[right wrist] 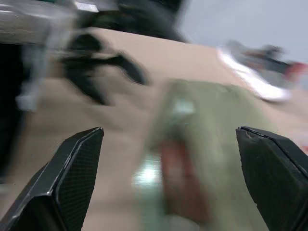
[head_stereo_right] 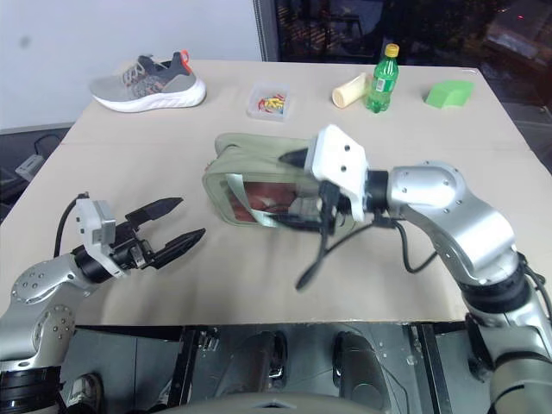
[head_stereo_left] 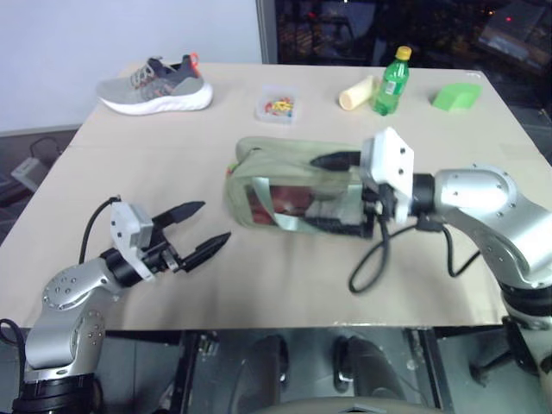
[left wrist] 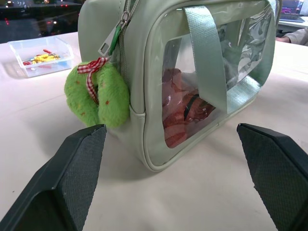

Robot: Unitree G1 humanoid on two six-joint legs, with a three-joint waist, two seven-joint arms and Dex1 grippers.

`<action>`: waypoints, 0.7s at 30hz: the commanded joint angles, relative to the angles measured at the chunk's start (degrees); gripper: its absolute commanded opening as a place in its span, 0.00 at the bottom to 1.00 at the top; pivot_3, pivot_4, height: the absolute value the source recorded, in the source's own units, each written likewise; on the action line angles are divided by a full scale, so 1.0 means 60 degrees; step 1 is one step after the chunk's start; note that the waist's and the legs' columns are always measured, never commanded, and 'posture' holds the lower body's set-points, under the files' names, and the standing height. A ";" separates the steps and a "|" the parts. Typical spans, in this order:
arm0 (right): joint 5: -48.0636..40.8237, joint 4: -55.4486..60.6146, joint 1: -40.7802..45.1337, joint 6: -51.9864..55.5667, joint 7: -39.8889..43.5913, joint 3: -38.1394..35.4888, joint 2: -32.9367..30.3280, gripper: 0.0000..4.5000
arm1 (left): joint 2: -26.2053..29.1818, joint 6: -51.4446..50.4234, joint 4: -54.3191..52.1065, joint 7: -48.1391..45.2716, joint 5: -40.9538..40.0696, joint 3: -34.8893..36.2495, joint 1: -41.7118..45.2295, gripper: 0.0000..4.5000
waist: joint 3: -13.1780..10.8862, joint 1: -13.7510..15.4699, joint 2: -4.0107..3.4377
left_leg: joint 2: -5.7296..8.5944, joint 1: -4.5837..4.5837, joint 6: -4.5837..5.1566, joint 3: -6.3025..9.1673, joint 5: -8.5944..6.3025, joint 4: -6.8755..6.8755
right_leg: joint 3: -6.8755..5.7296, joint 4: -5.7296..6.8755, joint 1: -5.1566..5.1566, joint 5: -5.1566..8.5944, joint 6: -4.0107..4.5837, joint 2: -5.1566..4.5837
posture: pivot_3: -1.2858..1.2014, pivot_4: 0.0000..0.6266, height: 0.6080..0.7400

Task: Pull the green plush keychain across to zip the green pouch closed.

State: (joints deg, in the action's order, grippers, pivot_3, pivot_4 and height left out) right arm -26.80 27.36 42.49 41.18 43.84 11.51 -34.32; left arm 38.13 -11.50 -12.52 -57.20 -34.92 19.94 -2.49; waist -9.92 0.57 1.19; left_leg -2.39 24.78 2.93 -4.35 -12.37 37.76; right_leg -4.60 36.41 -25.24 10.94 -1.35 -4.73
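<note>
Next, my right gripper pinches the pouch's top front edge while my left gripper lifts the keychain, because the green plush keychain hangs down the end of the green pouch.
The green pouch stands upright mid-table, its clear window and strap facing me. The green plush keychain, a fuzzy lime charm with a red checked bow, hangs from the zipper pull at the pouch's left end. My left gripper is open, level, a short way left of that end and apart from it; in the left wrist view the charm sits just inside one of its fingers. My right gripper is open over the pouch's right half, one finger across the top and one along the front.
At the table's back stand a grey sneaker, a clear box of small coloured bits, a cream cylinder, a green bottle and a green wedge block. A black cable loops down from my right wrist.
</note>
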 commanded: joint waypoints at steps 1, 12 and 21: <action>0.0709 -0.0465 0.0532 -0.0255 -0.0169 0.0296 0.0075 0.99 | 0.0138 0.0150 0.0157 0.0018 0.0095 0.0097 0.0308 1.00 | 0.0000 0.0008 0.0000 | 0.0000 0.0001 0.0000 0.0000 0.0000 0.0000 | 0.0000 0.0001 -0.0002 0.0000 0.0000 0.0000 | 0.52 0.24 1.00; 0.1812 -0.1114 0.0522 -0.0928 0.0352 0.1136 0.0275 0.37 | 0.0245 0.0319 0.0882 0.0218 0.0606 0.0172 0.0777 1.00 | 0.0000 0.0017 0.0000 | 0.0006 0.0014 0.0004 -0.0001 0.0001 0.0000 | -0.0006 0.0002 -0.0006 -0.0009 0.0004 0.0004 | 0.52 0.24 1.00; 0.2005 -0.1296 0.0623 -0.0965 0.0581 0.1093 0.0496 0.01 | 0.0243 0.0420 0.1132 0.0579 0.0898 0.0287 0.0766 1.00 | 0.0000 0.0007 0.0000 | -0.0001 0.0009 0.0002 -0.0001 0.0001 0.0000 | -0.0006 0.0007 -0.0007 -0.0005 0.0004 0.0004 | 0.52 0.24 1.00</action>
State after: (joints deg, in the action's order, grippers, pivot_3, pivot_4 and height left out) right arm -15.17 19.16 45.19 36.00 46.82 18.63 -31.58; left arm 38.72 -9.74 -5.89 -54.78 -30.35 19.97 1.88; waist -9.92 0.61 1.19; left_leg -2.40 24.83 2.95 -4.35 -12.36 37.76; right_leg -4.63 36.45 -25.28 10.91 -1.32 -4.71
